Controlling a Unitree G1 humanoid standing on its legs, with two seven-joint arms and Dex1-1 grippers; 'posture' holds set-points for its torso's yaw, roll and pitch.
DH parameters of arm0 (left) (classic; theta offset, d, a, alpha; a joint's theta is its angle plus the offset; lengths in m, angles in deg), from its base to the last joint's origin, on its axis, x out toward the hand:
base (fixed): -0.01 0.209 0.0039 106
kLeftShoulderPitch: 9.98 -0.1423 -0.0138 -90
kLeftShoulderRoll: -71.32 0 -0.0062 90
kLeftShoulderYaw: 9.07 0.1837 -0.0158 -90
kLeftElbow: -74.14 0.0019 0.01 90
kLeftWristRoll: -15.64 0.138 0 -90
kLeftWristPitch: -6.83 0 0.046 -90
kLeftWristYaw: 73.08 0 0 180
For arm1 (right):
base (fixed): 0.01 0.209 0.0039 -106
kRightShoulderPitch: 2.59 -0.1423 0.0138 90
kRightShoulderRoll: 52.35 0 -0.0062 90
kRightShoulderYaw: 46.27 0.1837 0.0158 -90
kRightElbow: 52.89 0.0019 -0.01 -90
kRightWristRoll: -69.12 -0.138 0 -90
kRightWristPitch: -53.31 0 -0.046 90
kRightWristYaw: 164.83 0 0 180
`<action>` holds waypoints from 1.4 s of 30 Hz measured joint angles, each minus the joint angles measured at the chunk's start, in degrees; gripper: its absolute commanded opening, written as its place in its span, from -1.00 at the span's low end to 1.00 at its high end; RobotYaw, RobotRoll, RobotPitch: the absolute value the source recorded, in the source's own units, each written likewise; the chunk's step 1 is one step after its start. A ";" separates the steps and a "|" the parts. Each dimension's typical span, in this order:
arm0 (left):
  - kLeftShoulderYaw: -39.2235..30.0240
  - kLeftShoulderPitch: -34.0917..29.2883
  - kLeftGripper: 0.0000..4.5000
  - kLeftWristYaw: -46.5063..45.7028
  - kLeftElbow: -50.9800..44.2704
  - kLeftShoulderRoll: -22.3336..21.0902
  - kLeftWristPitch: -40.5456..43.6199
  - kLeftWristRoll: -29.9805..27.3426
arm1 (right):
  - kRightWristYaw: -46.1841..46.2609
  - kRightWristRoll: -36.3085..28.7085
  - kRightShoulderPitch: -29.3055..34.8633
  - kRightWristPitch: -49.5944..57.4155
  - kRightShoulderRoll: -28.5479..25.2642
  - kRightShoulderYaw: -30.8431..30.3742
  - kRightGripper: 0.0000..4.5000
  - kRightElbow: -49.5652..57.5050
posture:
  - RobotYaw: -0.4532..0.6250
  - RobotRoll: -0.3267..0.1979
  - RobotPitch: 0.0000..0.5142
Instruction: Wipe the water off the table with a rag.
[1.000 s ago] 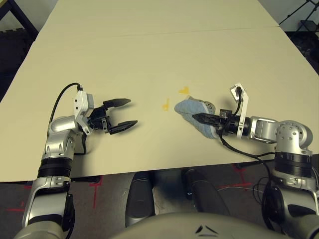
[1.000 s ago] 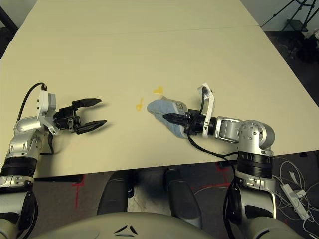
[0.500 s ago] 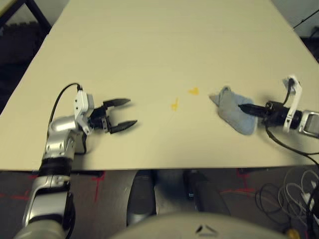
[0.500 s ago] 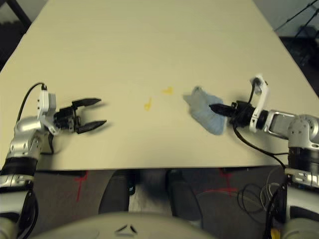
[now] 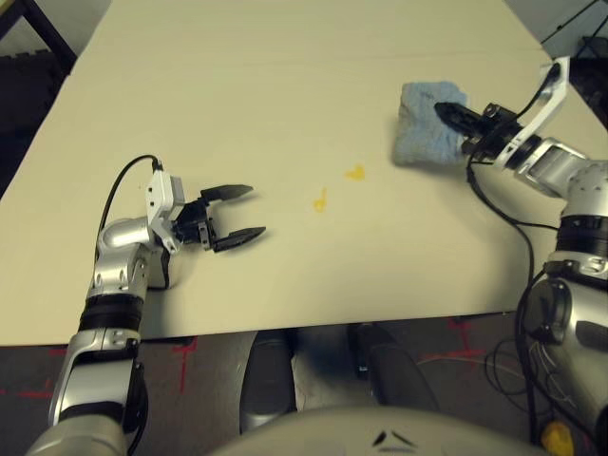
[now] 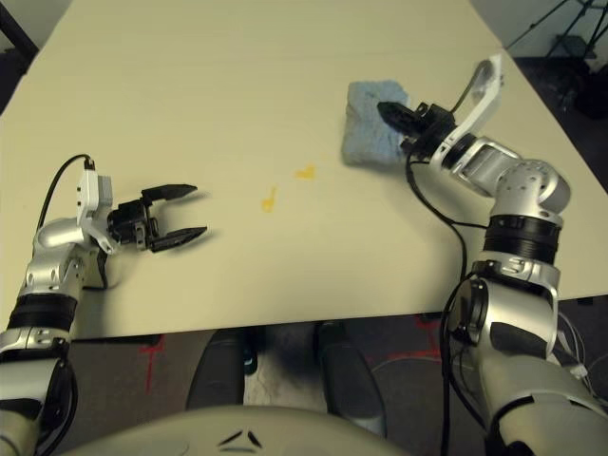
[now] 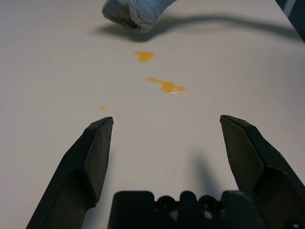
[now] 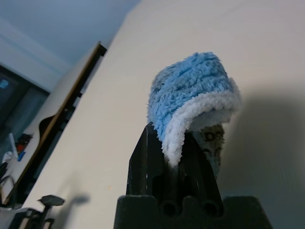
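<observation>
Yellow-orange water (image 5: 320,201) is in the middle of the table, away from the raised rag. Next, my right gripper lowers the rag again and wipes the blotch nearer the rag (image 5: 355,173) first.
Two yellow-orange blotches of water (image 5: 354,173) (image 5: 319,201) lie mid-table, and the left wrist view shows a third tiny drop (image 7: 102,109). The table (image 5: 285,104) is pale cream. My right gripper (image 5: 445,111) is shut on the grey-blue rag (image 5: 427,133), held raised over the far right of the table, well right of and beyond the water. In the right wrist view the rag (image 8: 193,102) drapes over the closed fingers (image 8: 164,164). My left gripper (image 5: 245,211) stands open and empty near the table's left front, pointing toward the water.
A black cable (image 5: 494,204) hangs from my right wrist across the table's right part. The table's front edge (image 5: 285,328) runs just below my left arm. A tripod and dark floor (image 6: 570,38) lie past the right edge.
My right gripper has carried the rag away from beside the water, first right, then up toward the far right. The camera view shifted. The left arm stayed put.
</observation>
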 measured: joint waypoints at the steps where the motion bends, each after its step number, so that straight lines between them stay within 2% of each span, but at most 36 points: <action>1: -0.16 0.01 1.00 -0.23 0.18 -0.06 -0.12 0.01 | 0.16 0.93 -0.48 -0.64 0.40 -0.42 -1.00 -1.59 | 0.15 0.25 -0.23; 6: -0.54 -0.05 1.00 -1.09 0.87 -0.67 -1.04 0.25 | 0.85 6.51 -3.07 -4.17 3.31 -4.27 -1.00 -11.83 | 0.19 0.25 -0.22; 11: -0.75 -0.14 1.00 -1.37 0.86 -0.74 -1.11 0.26 | -0.83 8.62 -4.86 -5.23 5.69 -5.59 -1.00 -15.83 | 0.21 0.25 -0.22; 16: -1.11 -0.35 1.00 -1.84 0.79 -0.74 -1.11 0.26 | -2.98 8.67 -4.90 -2.46 9.64 -6.70 -1.00 -14.57 | 0.22 0.25 -0.22; 21: -1.17 -0.67 1.00 -2.26 0.26 -0.73 -1.11 0.26 | -2.92 8.40 -2.45 1.52 14.20 -8.44 -1.00 -7.90 | 0.23 0.25 -0.22; 26: -1.27 -1.46 1.00 -2.46 -0.48 -0.74 -1.11 0.26 | -1.11 8.38 -1.33 2.46 15.41 -8.38 -1.00 -5.13 | 0.22 0.25 -0.22; 31: -1.26 -1.83 1.00 -2.65 -1.36 -0.72 -1.11 0.26 | -0.52 8.35 -1.52 2.35 13.24 -7.77 -1.00 -5.80 | 0.22 0.25 -0.22; 38: -1.46 -2.25 1.00 -2.97 -1.40 -0.71 -1.11 0.27 | -1.45 8.63 -2.01 2.74 -1.61 -5.04 -1.00 -9.09 | 0.22 0.25 -0.21; 42: -1.44 -2.12 1.00 -2.94 -1.30 -0.68 -1.17 0.30 | -2.54 8.12 -2.63 4.78 -6.64 -4.09 -1.00 -9.22 | 0.17 0.25 -0.22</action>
